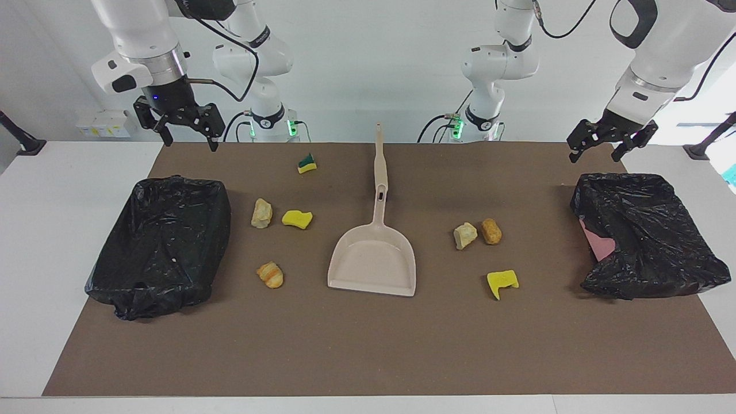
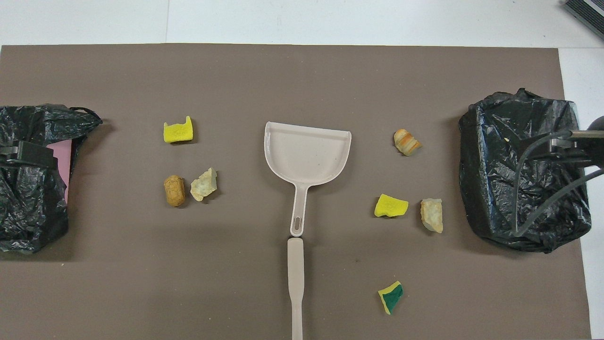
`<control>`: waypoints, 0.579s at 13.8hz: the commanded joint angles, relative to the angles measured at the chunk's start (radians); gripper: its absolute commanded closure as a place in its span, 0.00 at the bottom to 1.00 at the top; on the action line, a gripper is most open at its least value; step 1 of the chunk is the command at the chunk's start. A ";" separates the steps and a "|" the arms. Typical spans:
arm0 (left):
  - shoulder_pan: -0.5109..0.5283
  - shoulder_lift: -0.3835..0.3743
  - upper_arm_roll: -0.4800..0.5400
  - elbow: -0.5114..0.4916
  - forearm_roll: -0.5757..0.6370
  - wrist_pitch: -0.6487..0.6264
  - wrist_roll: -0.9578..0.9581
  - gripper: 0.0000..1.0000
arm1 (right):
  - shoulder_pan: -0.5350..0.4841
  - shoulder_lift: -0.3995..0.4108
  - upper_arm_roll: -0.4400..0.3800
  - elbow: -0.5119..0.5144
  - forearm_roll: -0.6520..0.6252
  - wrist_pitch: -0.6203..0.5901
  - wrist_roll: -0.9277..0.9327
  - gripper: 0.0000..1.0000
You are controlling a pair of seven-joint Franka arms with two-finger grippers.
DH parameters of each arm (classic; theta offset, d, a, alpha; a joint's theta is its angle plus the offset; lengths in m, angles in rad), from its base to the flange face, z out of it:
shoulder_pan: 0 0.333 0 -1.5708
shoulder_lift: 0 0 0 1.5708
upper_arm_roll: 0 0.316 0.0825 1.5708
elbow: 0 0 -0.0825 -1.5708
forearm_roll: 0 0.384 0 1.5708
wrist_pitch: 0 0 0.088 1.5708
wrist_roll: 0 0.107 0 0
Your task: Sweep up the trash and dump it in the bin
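The beige dustpan (image 2: 298,218) will come up on its own when I lift it, because there is a gap (image 2: 296,237) between the end of the dustpan's handle and the beige brush.
Seven trash scraps lie on the brown mat. Toward the right arm's end are a yellow-and-green sponge (image 1: 307,164), a tan lump (image 1: 261,213), a yellow sponge (image 1: 297,218) and a croissant (image 1: 270,274). Toward the left arm's end are a pale lump (image 1: 465,235), a brown lump (image 1: 491,230) and a yellow sponge (image 1: 502,282). A black-bagged bin (image 1: 161,241) stands at the right arm's end, and another bin (image 1: 644,236) at the left arm's end. My right gripper (image 1: 188,135) hangs open and empty above the first bin's near edge. My left gripper (image 1: 598,150) hangs open and empty above the other's.
A beige dustpan (image 1: 374,259) lies flat mid-mat between the two groups of scraps, its short handle (image 1: 380,167) pointing toward the robots, with a separate beige scraper lying beyond it. The mat (image 1: 368,345) sits on a white table. Pink shows through the bag of the bin at the left arm's end.
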 commanded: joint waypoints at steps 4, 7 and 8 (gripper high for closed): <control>0.007 -0.020 -0.002 -0.019 -0.006 0.015 0.007 0.00 | -0.013 0.006 0.004 0.013 0.021 -0.001 -0.075 0.00; 0.007 -0.020 -0.002 -0.019 -0.006 0.015 0.007 0.00 | -0.013 0.006 0.006 0.011 0.021 -0.001 -0.076 0.00; 0.007 -0.020 -0.002 -0.019 -0.006 0.015 0.007 0.00 | -0.013 0.006 0.006 0.011 0.021 -0.001 -0.076 0.00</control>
